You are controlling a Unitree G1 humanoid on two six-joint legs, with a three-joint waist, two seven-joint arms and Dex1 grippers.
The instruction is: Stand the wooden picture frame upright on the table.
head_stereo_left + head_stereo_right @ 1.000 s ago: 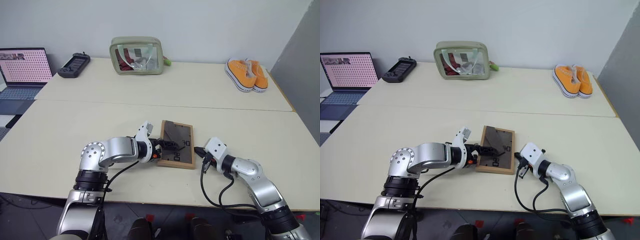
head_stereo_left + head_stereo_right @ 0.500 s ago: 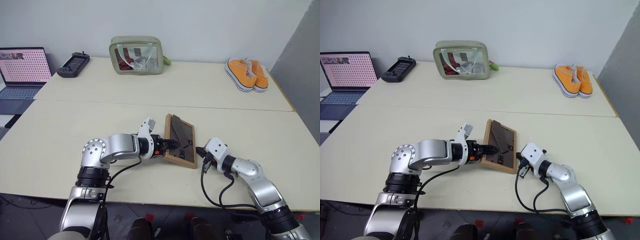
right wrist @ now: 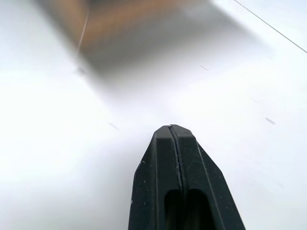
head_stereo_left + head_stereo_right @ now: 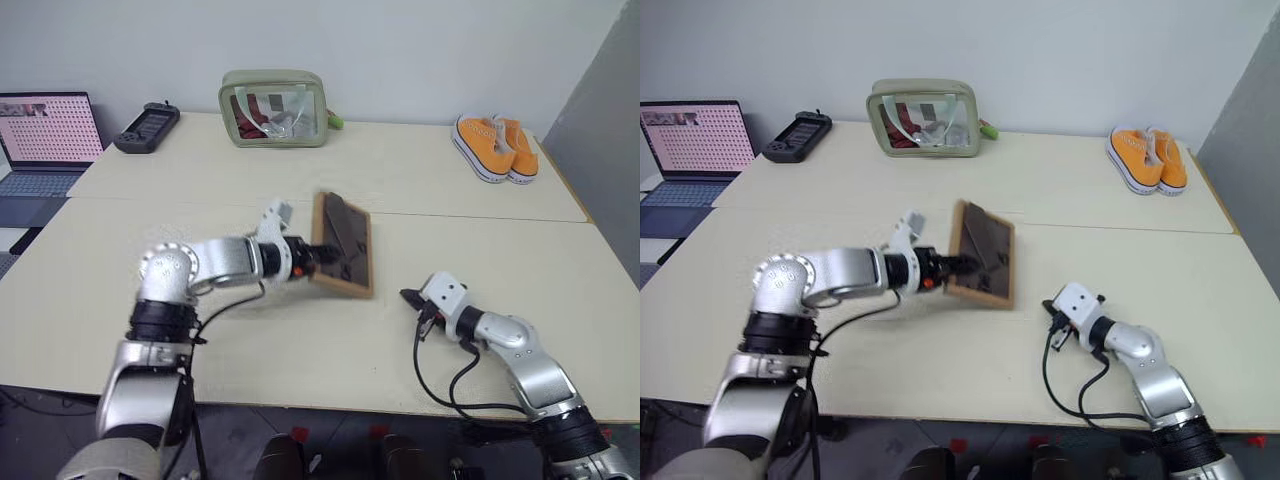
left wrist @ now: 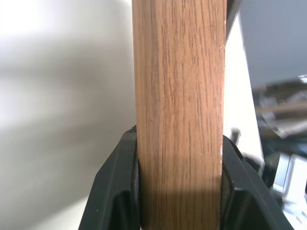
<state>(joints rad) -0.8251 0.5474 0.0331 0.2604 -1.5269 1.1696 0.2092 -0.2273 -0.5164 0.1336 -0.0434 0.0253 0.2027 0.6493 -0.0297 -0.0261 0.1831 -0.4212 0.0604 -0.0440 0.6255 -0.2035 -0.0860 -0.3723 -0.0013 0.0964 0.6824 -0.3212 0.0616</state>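
The fold-out stand [image 4: 345,232] rests close against the frame's dark back panel, so the robot's left gripper should keep the frame up while the right gripper pulls the stand [image 4: 353,256] open.
The wooden picture frame [image 4: 342,258] hangs tilted above the table [image 4: 300,180], its dark back panel with the fold-out stand facing me. My left gripper [image 4: 312,259] is shut on the frame's left wooden edge. In the left wrist view the light-wood edge [image 5: 177,96] runs between the two black fingers [image 5: 120,182], which press on both its sides. My right gripper [image 4: 408,296] rests low on the table to the right of the frame, apart from it. Its fingers [image 3: 173,143] are shut with nothing between them.
A green see-through pouch [image 4: 273,109] stands at the back of the table, with a black handheld console [image 4: 147,128] to its left. Orange shoes [image 4: 497,148] sit at the back right. A laptop [image 4: 45,135] lies off the far left. A seam crosses the tabletop behind the frame.
The left gripper closed on the frame's edge and raised it off the table, up and away from me, tilting it from flat toward upright. The right gripper shifted slightly right.
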